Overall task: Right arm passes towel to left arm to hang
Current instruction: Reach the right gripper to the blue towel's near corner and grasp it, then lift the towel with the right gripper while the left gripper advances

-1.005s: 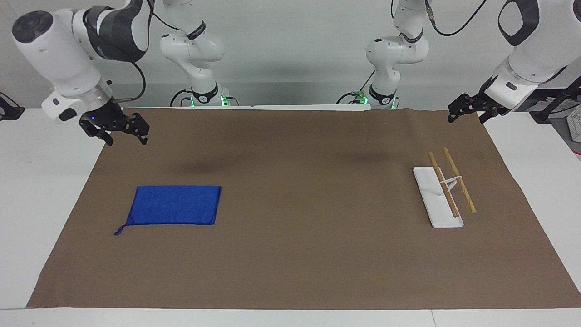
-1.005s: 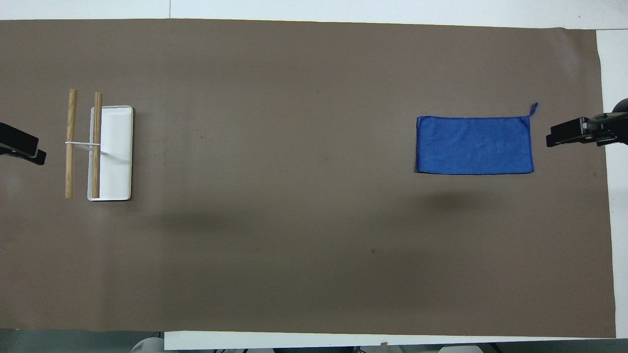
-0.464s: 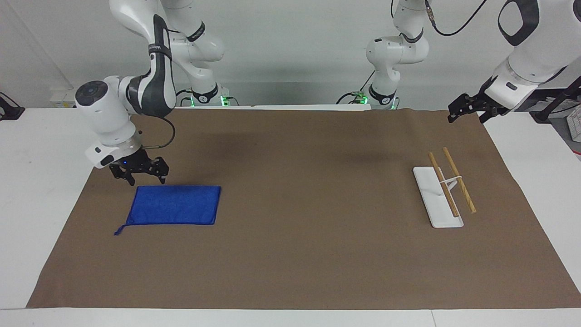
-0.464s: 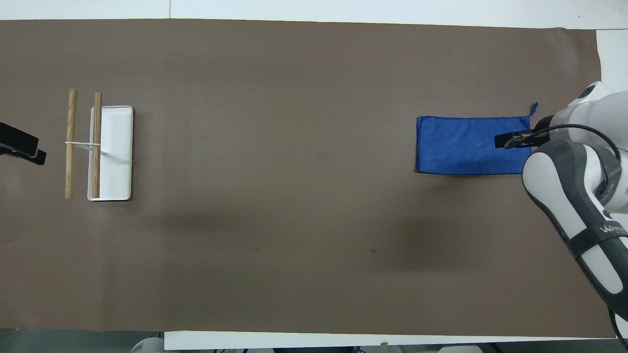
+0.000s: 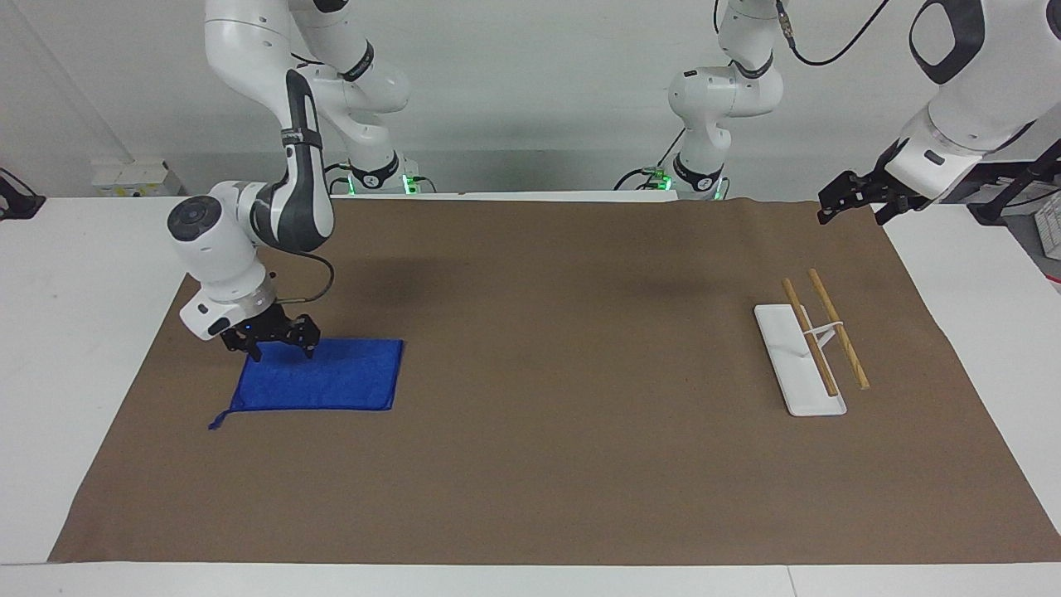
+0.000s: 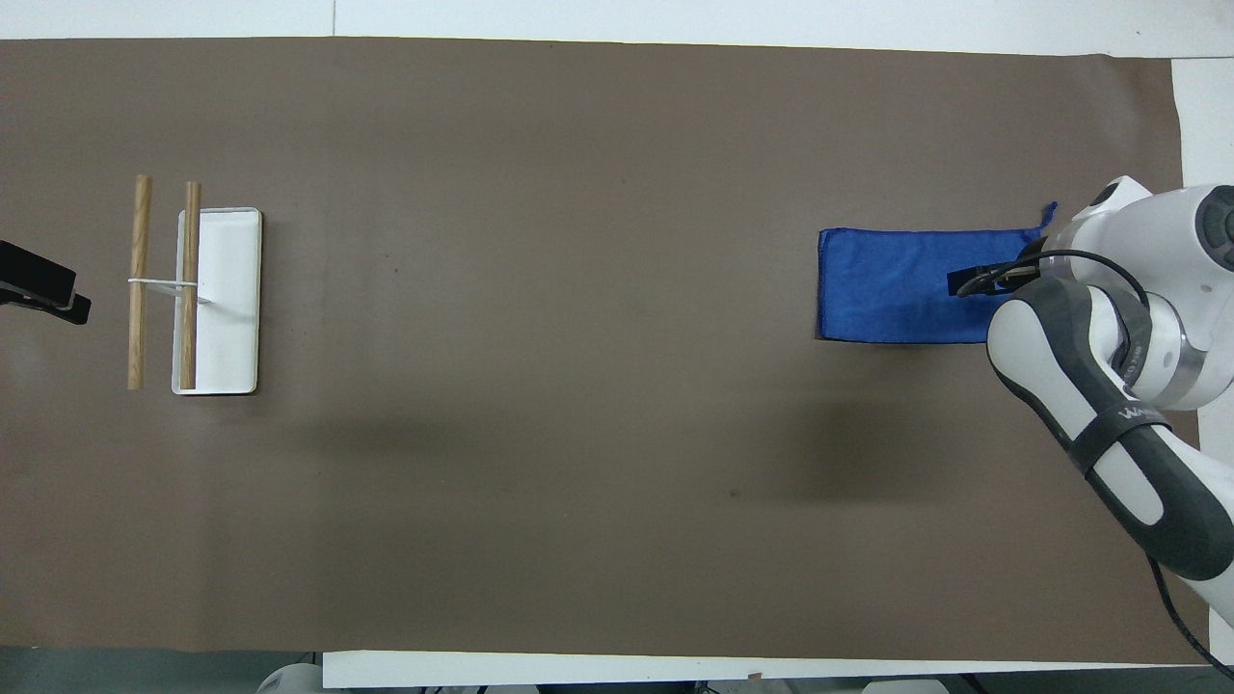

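I expect the blue towel [image 6: 891,289] to hang across both of the two wooden bars [image 6: 191,243] when I lower it, because the bars stand closer together than the towel is wide.
The blue towel [image 5: 331,377] lies flat on the brown mat toward the right arm's end of the table, and it also shows in the overhead view [image 6: 887,284]. Its loop string [image 5: 217,421] sticks out at the corner farther from the robots. My right gripper [image 5: 282,351], with its blue light, is open and over the towel's loop end, midway between its long edges. I cannot tell if its fingertips touch the towel. In the overhead view the right arm [image 6: 1089,386] covers that end of the towel. My left gripper [image 5: 855,209] is open and empty, and waits in the air beside the rack at its own end.
A white rack base [image 5: 792,365] with two wooden bars [image 5: 839,330] on a white stand sits toward the left arm's end; it also shows in the overhead view [image 6: 227,299]. The brown mat [image 5: 564,431] covers most of the white table.
The right arm has swung down from high above the mat's short side to low over the towel. The towel and the left arm have not moved.
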`<state>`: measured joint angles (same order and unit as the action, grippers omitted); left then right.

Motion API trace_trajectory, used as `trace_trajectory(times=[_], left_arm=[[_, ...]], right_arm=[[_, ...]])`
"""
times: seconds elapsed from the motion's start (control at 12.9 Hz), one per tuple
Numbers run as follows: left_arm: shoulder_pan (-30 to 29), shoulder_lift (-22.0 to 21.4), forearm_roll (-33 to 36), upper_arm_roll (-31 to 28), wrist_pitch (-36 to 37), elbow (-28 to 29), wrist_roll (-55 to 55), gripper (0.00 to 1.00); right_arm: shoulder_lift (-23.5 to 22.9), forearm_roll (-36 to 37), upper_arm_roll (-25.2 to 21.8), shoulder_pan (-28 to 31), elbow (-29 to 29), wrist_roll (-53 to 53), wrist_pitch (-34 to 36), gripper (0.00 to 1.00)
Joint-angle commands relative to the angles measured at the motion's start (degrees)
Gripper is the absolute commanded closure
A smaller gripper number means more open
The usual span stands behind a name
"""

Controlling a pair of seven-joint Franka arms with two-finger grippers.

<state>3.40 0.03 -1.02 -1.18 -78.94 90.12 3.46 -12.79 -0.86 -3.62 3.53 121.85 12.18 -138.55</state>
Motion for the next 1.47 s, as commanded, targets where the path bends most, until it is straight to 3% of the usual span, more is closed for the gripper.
trace_trajectory(times=[0.0,0.31,0.39,0.62,0.7,1.01,1.24,1.39], left_arm=[[-0.14,-0.82,-0.21,-0.05,0.81,0.23,-0.03,0.00],[-0.14,-0.82,-0.21,-0.05,0.81,0.23,-0.03,0.00],[-0.14,-0.74,-0.21,-0.05,0.81,0.23,-0.03,0.00],[-0.14,-0.74,-0.21,-0.05,0.81,0.23,-0.03,0.00],[-0.14,-0.74,-0.21,-0.05,0.81,0.23,-0.03,0.00],[-0.14,-0.74,-0.21,-0.05,0.81,0.23,-0.03,0.00],[-0.14,-0.74,-0.21,-0.05,0.81,0.23,-0.03,0.00],[-0.06,-0.74,-0.21,-0.05,0.81,0.23,-0.03,0.00]], right_arm=[[-1.70,0.07,0.46,1.56,0.49,3.63,-2.07,0.00],[-2.67,0.07,0.54,1.83,0.49,3.90,-2.25,0.02],[-2.68,0.07,0.46,1.83,0.49,4.16,-2.25,0.07],[-2.68,0.07,0.54,1.83,0.49,5.39,-2.25,0.42],[-2.68,0.07,0.46,1.83,0.49,6.35,-2.25,0.49],[-2.85,0.07,0.54,1.83,1.02,6.62,-2.43,0.53],[-2.85,0.07,0.54,1.91,0.58,6.71,-2.16,1.00],[-2.59,-0.71,0.63,1.91,-0.03,6.02,-1.38,1.00]])
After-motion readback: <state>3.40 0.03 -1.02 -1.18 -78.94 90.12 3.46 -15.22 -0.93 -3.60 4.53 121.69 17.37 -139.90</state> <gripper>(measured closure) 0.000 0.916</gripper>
